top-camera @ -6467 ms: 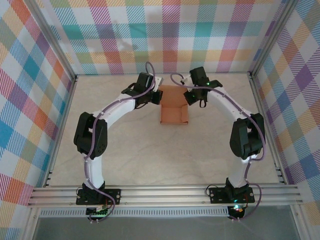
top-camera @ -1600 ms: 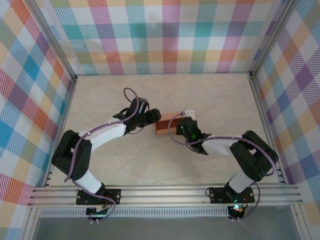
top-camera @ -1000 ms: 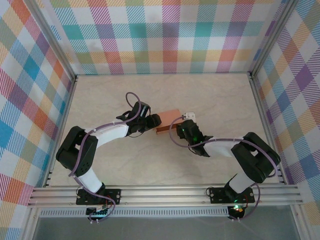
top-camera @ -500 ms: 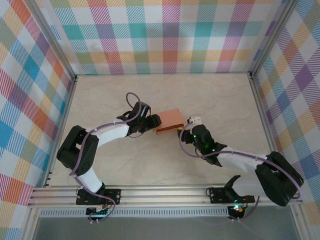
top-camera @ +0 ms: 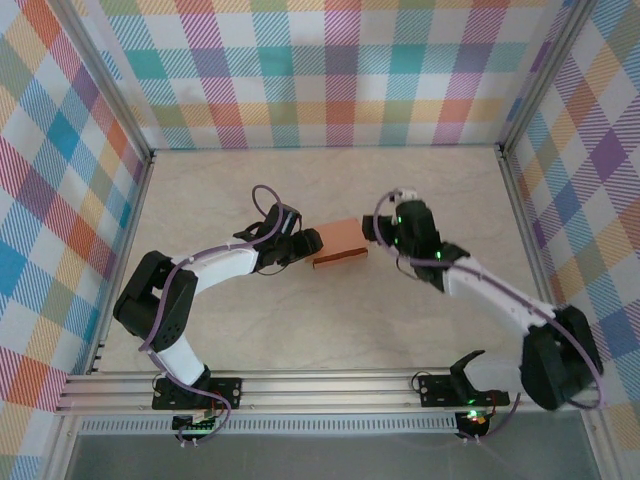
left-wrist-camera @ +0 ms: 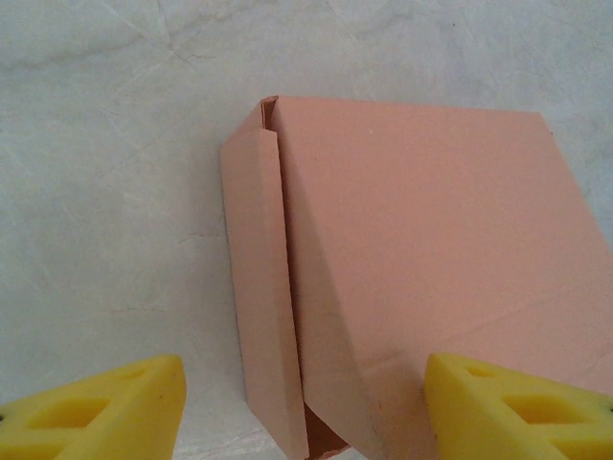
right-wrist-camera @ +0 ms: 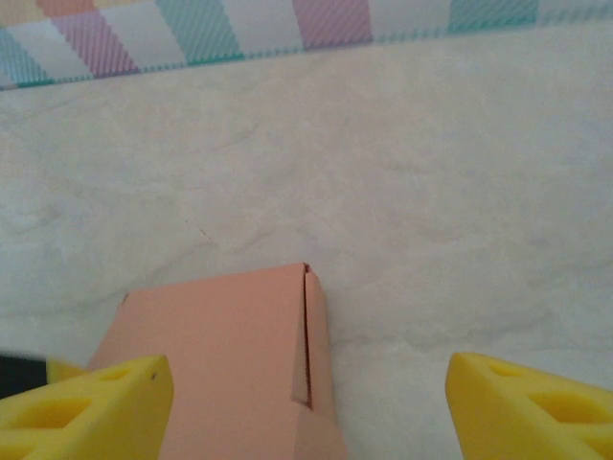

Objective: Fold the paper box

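Side flaps (left-wrist-camera: 261, 287) stand ajar along the paper box's lid, so my right gripper should drop beside the box's end (right-wrist-camera: 320, 350) and press it toward my left gripper.
The paper box (top-camera: 340, 243) lies on the table with its lid folded over, a small salmon-orange rectangle between my two grippers. My left gripper (top-camera: 311, 244) sits at its left end, jaws open. In the left wrist view the paper box (left-wrist-camera: 431, 230) shows a side flap standing slightly ajar; its near end reaches between the fingers of the left gripper (left-wrist-camera: 306, 410), the left one clear of the card. My right gripper (top-camera: 373, 231) is at the box's right end, open. In the right wrist view the box (right-wrist-camera: 220, 364) lies toward the left finger of the right gripper (right-wrist-camera: 306, 412).
The pale marbled table (top-camera: 440, 190) is walled by plaid panels (top-camera: 340, 80) at the back and both sides. An aluminium rail (top-camera: 330, 385) runs along the near edge by the arm bases.
My right arm has swung from the box's raised lid to its right end and its jaws have spread wider. The left arm has moved down to the box's left end, and the box's lid has been folded over.
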Controlling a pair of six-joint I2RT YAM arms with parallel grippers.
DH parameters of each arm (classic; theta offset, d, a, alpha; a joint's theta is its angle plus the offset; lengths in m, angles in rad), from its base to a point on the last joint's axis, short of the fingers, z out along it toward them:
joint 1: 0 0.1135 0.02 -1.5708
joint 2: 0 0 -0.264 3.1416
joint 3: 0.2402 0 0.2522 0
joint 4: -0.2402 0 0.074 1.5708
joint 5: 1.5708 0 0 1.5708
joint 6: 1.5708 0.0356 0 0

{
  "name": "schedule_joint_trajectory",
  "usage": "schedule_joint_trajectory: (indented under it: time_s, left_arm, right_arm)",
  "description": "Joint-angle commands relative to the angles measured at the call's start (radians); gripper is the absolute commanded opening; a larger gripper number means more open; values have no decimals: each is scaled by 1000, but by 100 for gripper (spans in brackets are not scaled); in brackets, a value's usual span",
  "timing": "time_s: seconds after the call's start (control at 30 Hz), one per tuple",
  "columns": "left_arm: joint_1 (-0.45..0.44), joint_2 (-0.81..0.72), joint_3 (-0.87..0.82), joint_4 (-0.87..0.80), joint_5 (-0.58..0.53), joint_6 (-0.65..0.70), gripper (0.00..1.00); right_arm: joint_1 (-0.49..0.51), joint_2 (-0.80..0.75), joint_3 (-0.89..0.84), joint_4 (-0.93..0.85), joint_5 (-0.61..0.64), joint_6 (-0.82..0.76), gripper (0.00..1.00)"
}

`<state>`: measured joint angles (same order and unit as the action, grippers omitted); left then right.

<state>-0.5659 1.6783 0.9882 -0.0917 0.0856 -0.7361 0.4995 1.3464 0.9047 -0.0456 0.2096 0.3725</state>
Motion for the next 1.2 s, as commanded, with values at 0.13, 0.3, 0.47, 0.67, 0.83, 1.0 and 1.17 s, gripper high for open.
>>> schedule_joint_trajectory:
  time_s: [0.13,0.3,0.47,0.67,0.83,1.0,1.17]
  left_arm:
    - [11,-1,7,-5,-17,33,65]
    - [14,13,-1,-2,-21,35,57]
    - [15,41,-19,22,-14,30,51]
    - [20,85,-45,49,-11,18,51]
    - [24,125,-61,75,-6,11,44]
    - [26,128,-61,87,12,7,42]
    - [26,91,-26,63,14,30,46]
  right_arm:
    - [-92,344,249,-277,-389,155,75]
    - [-95,430,267,-267,-408,154,72]
    - [-99,465,224,-243,-404,154,63]
    - [-101,510,184,-203,-408,149,57]
    - [-101,547,163,-184,-389,138,49]
    - [-101,534,154,-166,-418,137,44]
    - [-101,462,149,-129,-442,140,58]
